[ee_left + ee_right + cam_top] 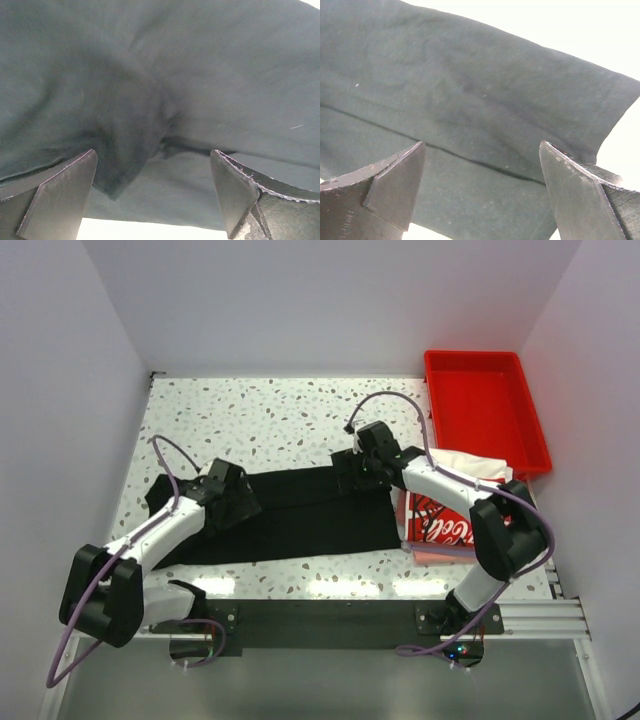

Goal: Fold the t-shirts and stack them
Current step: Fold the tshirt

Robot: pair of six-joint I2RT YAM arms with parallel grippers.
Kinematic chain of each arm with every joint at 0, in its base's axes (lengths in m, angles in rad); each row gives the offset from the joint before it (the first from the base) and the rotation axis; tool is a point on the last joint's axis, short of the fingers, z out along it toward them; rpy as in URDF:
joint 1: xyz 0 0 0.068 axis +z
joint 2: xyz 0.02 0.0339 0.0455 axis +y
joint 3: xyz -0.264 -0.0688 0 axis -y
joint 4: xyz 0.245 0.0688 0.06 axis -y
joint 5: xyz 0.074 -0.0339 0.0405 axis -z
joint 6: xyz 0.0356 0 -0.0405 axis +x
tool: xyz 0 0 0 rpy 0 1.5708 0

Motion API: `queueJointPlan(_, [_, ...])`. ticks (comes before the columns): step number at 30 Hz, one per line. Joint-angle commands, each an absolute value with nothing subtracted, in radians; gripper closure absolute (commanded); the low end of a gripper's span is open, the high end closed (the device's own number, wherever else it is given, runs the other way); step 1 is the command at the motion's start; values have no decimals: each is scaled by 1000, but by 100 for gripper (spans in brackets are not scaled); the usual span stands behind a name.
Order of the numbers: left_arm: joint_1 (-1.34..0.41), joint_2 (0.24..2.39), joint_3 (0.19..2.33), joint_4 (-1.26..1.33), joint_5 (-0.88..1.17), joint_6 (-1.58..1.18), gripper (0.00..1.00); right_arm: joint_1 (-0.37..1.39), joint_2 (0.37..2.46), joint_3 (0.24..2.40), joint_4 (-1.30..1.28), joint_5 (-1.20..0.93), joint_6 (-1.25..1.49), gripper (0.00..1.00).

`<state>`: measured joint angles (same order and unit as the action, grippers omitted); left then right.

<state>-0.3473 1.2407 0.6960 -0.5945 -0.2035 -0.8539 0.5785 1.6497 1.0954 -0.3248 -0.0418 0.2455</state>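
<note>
The black t-shirt's long band (315,525) lies across in front of my grippers. My left gripper should swing the end (163,492) under it toward the back before I fold the band.
A plain black t-shirt (300,520) lies folded into a long band across the middle of the table. My left gripper (232,502) is open over its left end; the left wrist view shows a bunched fold of black cloth (135,140) between the spread fingers (60,195). My right gripper (352,472) is open over its upper right edge; the right wrist view shows the black cloth with a fold line (470,160) between the fingers (395,185). A white t-shirt with a red-and-black print (445,520) lies folded at the right, on a pinkish one (440,556).
A red plastic tray (485,405) stands at the back right, just behind the folded shirts. The speckled table (260,420) runs to white walls at the back and sides. The arm bases are on a metal rail (330,620) at the near edge.
</note>
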Motion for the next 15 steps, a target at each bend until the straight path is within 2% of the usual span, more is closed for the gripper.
queueJointPlan(1, [-342, 1209, 588, -489, -115, -877, 0, 555, 1681, 1161, -327, -14, 242, 1])
queueJointPlan(9, [-344, 1111, 606, -572, -132, -864, 0, 529, 1782, 1169, -319, -49, 262, 1])
queueJointPlan(15, [-342, 1035, 718, -652, -133, -836, 0, 531, 1738, 1059, -299, -97, 317, 1])
